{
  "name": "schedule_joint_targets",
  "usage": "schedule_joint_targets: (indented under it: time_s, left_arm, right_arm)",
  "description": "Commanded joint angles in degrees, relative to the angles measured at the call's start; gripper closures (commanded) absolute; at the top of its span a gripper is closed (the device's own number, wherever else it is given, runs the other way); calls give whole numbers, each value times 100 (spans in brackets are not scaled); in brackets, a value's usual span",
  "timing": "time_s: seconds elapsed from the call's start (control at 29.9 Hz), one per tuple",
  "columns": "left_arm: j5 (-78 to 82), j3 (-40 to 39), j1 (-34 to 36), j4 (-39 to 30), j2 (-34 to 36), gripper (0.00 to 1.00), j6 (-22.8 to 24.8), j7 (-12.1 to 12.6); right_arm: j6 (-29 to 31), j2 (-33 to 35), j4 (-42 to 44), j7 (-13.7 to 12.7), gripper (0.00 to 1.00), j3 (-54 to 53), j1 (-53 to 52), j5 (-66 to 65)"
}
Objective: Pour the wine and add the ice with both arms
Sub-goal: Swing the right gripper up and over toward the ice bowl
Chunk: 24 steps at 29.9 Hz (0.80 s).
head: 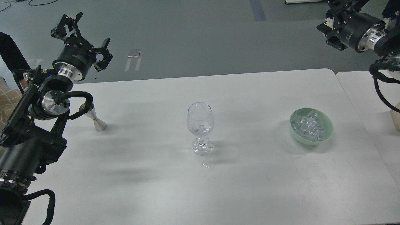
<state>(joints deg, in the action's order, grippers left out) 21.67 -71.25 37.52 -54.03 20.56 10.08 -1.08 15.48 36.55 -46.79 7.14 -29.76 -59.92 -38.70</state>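
Separate corners (313,114) stick up at odd angles in the pale green bowl. So one small clear ice cube (310,123) will come loose by itself when I lift it.
A clear wine glass (200,118) stands upright at the middle of the white table (250,175). Low in its bowl sits a small clear ice cube (200,128); I cannot make out any wine. A pale green bowl (325,139) at the right holds several ice cubes (309,125). A steel jigger (97,121) stands at the left, its top hidden behind my left arm's cable. My left gripper (89,36) is open and empty, high above the table's far left edge. My right gripper (333,17) is open and empty at the top right, partly cut off by the frame.
A second white table (365,93) adjoins on the right, with a beige object (395,120) at the frame's edge. Grey floor lies beyond the far edge. A person's shoes show at the top right, behind my right arm.
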Motion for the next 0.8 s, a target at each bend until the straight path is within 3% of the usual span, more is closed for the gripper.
schedule_joint_targets:
  time_s: [0.0, 0.13, 0.27, 0.47, 0.77]
  left_arm:
    - [-14, -12, -8, -3, 10, 2, 2, 2]
    - [-14, 6, -8, -3, 1, 2, -7, 2]
    - [-14, 15, -16, -11, 1, 2, -7, 11]
    - [-14, 32, -16, -29, 1, 2, -7, 20]
    - [-14, 68, -25, -3, -34, 2, -33, -7]
  right_arm:
    - [16, 133, -374, 33, 0, 154, -81, -813]
    - [16, 545, -919, 24, 0, 181, -64, -1473]
    - [16, 845, -1209, 41, 0, 181, -28, -2929]
    - [429, 845, -1245, 68, 0, 531, -37, -3513]
    - [438, 1152, -1973, 68, 2, 1683, -29, -4357]
